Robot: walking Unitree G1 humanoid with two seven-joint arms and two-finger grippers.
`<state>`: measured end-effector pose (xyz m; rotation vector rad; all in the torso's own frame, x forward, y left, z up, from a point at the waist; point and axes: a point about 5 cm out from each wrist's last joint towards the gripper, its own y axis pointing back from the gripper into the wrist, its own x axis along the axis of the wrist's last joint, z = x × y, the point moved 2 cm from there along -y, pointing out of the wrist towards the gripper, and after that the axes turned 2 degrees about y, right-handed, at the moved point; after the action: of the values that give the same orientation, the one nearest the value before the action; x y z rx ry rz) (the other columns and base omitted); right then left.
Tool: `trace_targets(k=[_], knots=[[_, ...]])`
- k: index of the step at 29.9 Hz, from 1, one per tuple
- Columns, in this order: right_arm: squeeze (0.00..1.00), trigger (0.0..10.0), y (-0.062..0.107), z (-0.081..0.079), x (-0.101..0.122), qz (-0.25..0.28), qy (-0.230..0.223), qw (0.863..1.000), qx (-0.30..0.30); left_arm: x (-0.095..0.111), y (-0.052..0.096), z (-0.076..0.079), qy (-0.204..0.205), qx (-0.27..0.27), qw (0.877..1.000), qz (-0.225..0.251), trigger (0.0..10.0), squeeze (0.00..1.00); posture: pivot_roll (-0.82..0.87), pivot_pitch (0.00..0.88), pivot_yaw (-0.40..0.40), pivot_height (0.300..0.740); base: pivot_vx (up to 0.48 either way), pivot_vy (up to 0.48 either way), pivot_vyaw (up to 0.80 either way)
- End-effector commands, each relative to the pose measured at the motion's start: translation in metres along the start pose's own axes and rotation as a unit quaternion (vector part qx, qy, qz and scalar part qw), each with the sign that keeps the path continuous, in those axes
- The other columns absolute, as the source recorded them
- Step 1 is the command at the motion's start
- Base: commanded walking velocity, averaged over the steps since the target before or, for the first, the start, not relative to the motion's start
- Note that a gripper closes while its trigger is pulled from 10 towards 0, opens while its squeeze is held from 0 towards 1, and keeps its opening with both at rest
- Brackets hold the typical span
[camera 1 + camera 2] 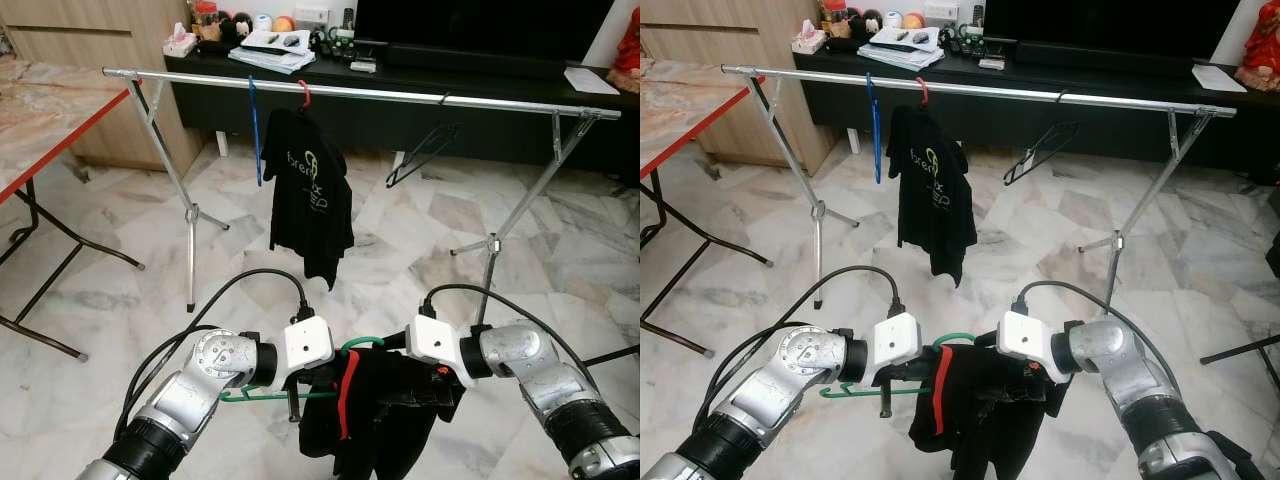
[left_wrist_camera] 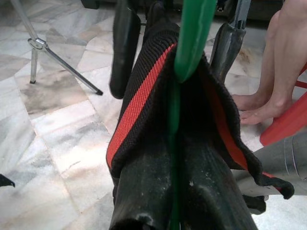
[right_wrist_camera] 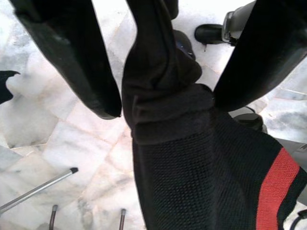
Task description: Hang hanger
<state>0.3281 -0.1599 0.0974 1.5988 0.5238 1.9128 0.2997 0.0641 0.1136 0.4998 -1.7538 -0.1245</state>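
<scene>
The green hanger [image 1: 262, 397] goes into the garment at its red stripe [image 1: 347, 394], so the hanger will come along, half inside, when I carry the garment's fold.
A green hanger [image 1: 243, 393] carrying a black garment with a red stripe [image 1: 345, 400] is held low in front of me, well below the silver clothes rail [image 1: 400, 95]. My left gripper [image 2: 172, 203] is shut on the green hanger, with the garment draped over its fingers. My right gripper [image 3: 165, 103] is open, and a bunched fold of the black garment [image 3: 163, 110] lies between its spread fingers [image 3: 76, 62]. The hanger's hook [image 1: 360, 345] arches up between the two wrists.
On the rail hang a blue hanger [image 1: 255, 130], a black T-shirt [image 1: 310, 190] on a red hanger, and a bare black hanger [image 1: 425, 150]. A red-edged table [image 1: 50, 130] stands left, a dark cabinet [image 1: 450, 70] behind. A person's bare legs [image 2: 283, 62] are close by.
</scene>
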Motion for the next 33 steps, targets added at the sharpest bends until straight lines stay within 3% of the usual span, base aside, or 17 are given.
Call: trace_targets(k=[1,33], knots=[[0.0,0.0,0.001,0.0026,0.0038,0.008,0.005,1.0,0.001,0.0113,-0.002,-0.0008,-0.025,-0.003,1.0,0.014,10.0,0.0,-0.09,0.096,-0.043,0.74,0.0,0.0,0.0],[0.0,0.0,0.0026,0.0029,0.0051,0.024,-0.011,1.0,0.009,0.0135,-0.0031,-0.0001,-0.034,-0.01,0.999,0.015,10.0,0.0,-0.09,0.115,-0.045,0.74,0.0,0.0,0.0]])
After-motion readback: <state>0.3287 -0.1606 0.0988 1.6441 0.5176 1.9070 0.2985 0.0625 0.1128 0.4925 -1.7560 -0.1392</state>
